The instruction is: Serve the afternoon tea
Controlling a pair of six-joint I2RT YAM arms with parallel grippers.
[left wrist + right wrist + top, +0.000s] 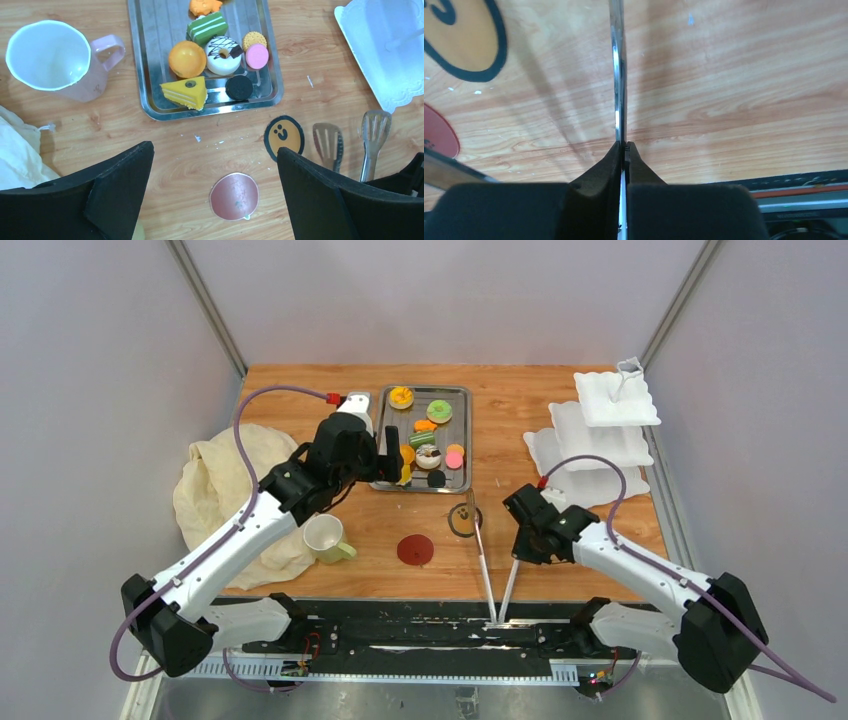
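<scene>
Next, I set the tongs down and spread my fingers wide around the other arm as well, because my right gripper is holding just one arm of the metal tongs.
Bite-size pastries lie on a steel tray, among them a yellow wedge and a pink disc. My left gripper hangs open at the tray's near left corner, nothing between its fingers. A pink mug stands left of the tray and a pale mug nearer me. A red coaster and a yellow smiley coaster lie on the wood. The white tiered stand is at the back right. My right gripper is shut on one arm of the metal tongs.
A cream cloth is bunched at the left, under the left arm. The tongs spread in a V from the table's near edge toward the smiley coaster. Grey walls close in on both sides of the table.
</scene>
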